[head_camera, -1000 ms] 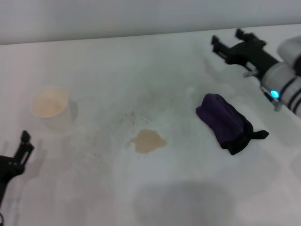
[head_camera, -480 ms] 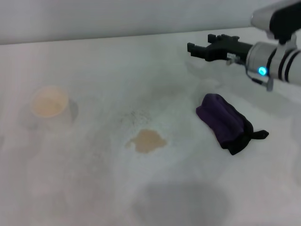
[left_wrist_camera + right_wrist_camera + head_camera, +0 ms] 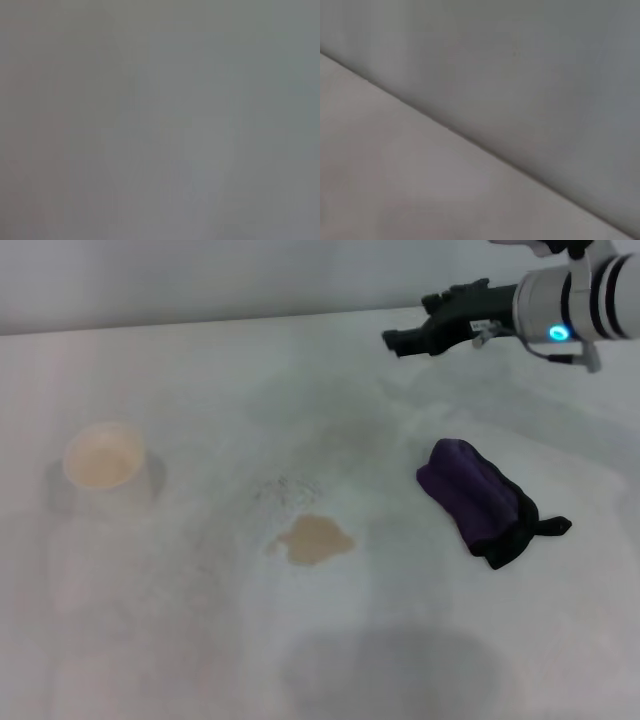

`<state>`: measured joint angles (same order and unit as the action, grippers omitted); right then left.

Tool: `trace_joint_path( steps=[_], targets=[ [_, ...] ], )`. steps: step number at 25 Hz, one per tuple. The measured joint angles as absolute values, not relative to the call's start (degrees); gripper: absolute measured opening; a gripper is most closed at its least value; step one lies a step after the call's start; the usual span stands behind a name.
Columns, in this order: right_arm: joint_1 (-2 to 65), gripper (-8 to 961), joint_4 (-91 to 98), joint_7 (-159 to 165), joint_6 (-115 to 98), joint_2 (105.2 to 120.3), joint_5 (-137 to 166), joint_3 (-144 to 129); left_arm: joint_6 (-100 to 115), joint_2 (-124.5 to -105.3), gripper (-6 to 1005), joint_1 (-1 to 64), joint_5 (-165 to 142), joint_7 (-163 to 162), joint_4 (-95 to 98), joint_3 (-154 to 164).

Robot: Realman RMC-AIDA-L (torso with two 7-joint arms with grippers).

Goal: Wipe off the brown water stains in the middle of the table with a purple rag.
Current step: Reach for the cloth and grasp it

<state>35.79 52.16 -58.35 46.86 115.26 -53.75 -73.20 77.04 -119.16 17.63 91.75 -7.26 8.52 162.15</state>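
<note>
My right gripper should keep lowering its open fingers toward the bunched purple rag [image 3: 462, 478], which lies free before them, until they close on the rag's middle [image 3: 488, 500].
The purple rag [image 3: 478, 500] lies bunched on the white table [image 3: 200, 640], right of centre, with its black tail pointing right. The brown water stains [image 3: 313, 539] form a small tan blotch near the middle, left of the rag and apart from it. My right gripper [image 3: 408, 322] hangs in the air above the far right part of the table, beyond the rag, fingers pointing left, open and empty. My left gripper is out of view. The left wrist view shows only plain grey. The right wrist view shows a bare table surface [image 3: 395, 190] and a grey wall.
A white cup [image 3: 103, 466] stands on the left side of the table. Faint grey speckled smudges [image 3: 285, 488] lie just beyond the stain. A grey wall runs along the table's far edge.
My right arm has moved a little left, still above the far right part of the table. My left gripper, at the lower left a second ago, has left the view.
</note>
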Motion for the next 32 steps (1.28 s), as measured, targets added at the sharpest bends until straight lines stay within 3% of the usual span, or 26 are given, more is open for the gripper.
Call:
trace_joint_path(
  steps=[5, 17, 32],
  targets=[
    [35.24, 803, 61.45, -43.94, 57.11, 115.53, -39.09, -75.37, 76.41, -119.09, 878, 19.14, 94.40, -8.17, 8.39, 162.15],
    [31.22, 802, 69.43, -38.57, 75.66, 115.50, -38.34, -76.32, 74.67, -119.25, 877, 19.64, 96.52, -8.62, 8.58, 162.09],
    [27.78, 764, 69.43, -39.86, 76.17, 115.31, -36.70, -79.35, 74.67, -119.29, 877, 19.08, 96.39, -9.67, 9.50, 162.53]
  ],
)
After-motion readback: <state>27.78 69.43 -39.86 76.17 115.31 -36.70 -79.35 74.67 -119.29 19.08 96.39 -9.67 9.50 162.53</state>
